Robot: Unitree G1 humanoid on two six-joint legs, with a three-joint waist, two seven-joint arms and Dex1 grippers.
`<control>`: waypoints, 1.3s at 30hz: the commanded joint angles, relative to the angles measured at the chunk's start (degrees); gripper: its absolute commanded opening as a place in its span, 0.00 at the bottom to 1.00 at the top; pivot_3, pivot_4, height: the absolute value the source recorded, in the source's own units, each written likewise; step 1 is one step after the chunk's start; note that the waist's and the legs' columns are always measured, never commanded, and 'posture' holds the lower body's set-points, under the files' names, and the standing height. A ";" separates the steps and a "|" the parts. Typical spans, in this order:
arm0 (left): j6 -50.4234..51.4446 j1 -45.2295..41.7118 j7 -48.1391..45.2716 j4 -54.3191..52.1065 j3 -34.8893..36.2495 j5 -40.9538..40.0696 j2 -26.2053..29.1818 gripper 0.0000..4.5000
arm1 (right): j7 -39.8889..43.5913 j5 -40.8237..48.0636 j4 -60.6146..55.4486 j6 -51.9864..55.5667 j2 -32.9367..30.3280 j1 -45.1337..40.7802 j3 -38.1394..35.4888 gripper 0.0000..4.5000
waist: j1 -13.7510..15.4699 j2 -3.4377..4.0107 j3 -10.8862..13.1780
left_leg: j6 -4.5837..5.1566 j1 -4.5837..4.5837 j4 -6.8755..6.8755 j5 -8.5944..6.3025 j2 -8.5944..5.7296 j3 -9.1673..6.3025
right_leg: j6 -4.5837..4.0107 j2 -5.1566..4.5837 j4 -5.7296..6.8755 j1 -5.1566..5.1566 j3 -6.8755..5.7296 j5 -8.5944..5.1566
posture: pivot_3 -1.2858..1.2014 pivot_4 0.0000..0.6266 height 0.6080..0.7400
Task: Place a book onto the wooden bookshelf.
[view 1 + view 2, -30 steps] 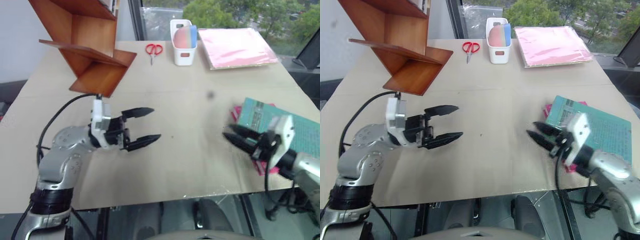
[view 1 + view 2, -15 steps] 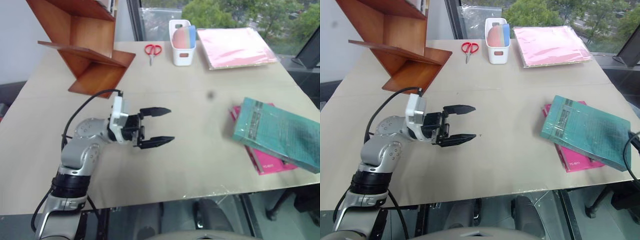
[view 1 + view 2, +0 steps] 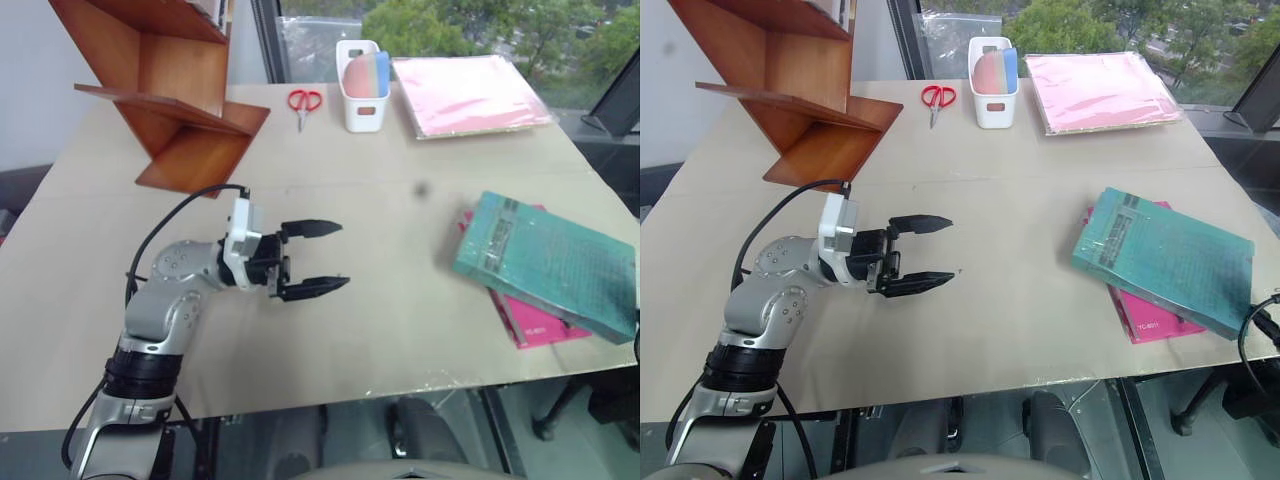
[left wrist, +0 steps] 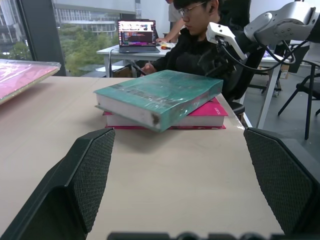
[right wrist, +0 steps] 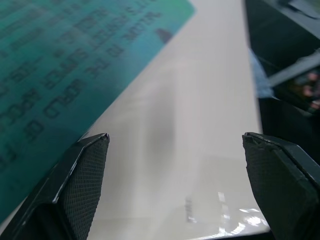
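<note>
I should first use my right gripper to push both stacked books toward the table's middle (image 3: pixel 395 245), because the book (image 3: pixel 550 262) lies near the table's edge, far from my left gripper.
The book (image 3: pixel 545 265), a thick teal-green paperback, lies flat and askew on a thinner magenta book (image 3: pixel 530 322) near the table's right edge. The wooden bookshelf (image 3: pixel 170 90), made of slanted reddish-brown boards, stands at the far left corner. My left gripper (image 3: pixel 343 256) hovers low over the middle-left of the table, open and empty, pointing toward the book (image 4: pixel 160 92) with a wide stretch of table between them. My right gripper (image 5: pixel 175 137) is open with nothing between its fingers. The book's printed cover (image 5: pixel 60 65) lies just beside one of its fingers (image 5: pixel 85 170).
A white bin (image 3: pixel 365 85), red scissors (image 3: pixel 307 100) and a pale pink folder (image 3: pixel 470 95) lie along the far edge. The table's front edge (image 3: pixel 420 385) is close to the books. In the left wrist view, a person (image 4: pixel 200 45) sits at a desk beyond the table.
My right gripper has drawn away from the book's near-left edge, off to the right, and has opened. The book has shifted slightly left. My left gripper has drifted a little to the right.
</note>
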 commanded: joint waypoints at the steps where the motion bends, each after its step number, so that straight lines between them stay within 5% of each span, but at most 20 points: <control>1: -1.09 -0.26 0.43 -1.29 1.02 0.07 -0.09 1.00 | 1.79 0.86 -3.43 0.52 0.50 0.84 -0.18 0.97 | 0.00 0.00 0.00 | 0.00 0.00 0.00 0.00 0.00 0.00 | 0.00 0.00 0.00 0.00 0.00 0.00 | 0.52 0.24 1.00; 10: -1.57 -0.96 0.69 -0.58 0.65 0.23 -0.55 1.00 | 2.33 1.76 -6.66 2.98 1.35 -0.07 -0.11 0.97 | 0.01 0.01 -0.01 | 0.00 0.00 0.00 0.00 0.00 0.00 | 0.00 0.00 0.00 0.00 0.00 0.00 | 0.52 0.24 1.00; 20: -2.05 -0.38 0.84 -0.93 0.75 0.45 -0.50 1.00 | -3.04 -4.80 5.76 -2.51 0.07 -4.25 -1.94 0.97 | 0.00 0.05 -0.03 | 0.00 0.00 0.02 0.00 -0.02 0.01 | 0.00 -0.01 -0.01 0.01 0.00 0.00 | 0.52 0.24 1.00; 32: -1.39 1.09 1.81 -2.93 2.12 0.24 0.44 1.00 | -2.51 -9.10 22.56 -9.35 0.77 -15.70 12.08 0.97 | -0.17 0.14 -0.10 | 0.00 0.01 0.01 0.00 -0.02 0.01 | 0.00 0.00 0.00 0.02 0.01 0.00 | 0.52 0.24 1.00; 39: -0.91 2.17 2.71 -4.46 2.78 -0.21 0.90 1.00 | 0.77 -7.72 20.28 -13.89 3.26 -19.90 17.04 0.97 | -1.75 -0.04 -0.15 | 0.00 0.57 -0.03 0.00 0.02 0.09 | 0.01 0.01 -0.01 0.53 0.08 -0.01 | 0.52 0.24 1.00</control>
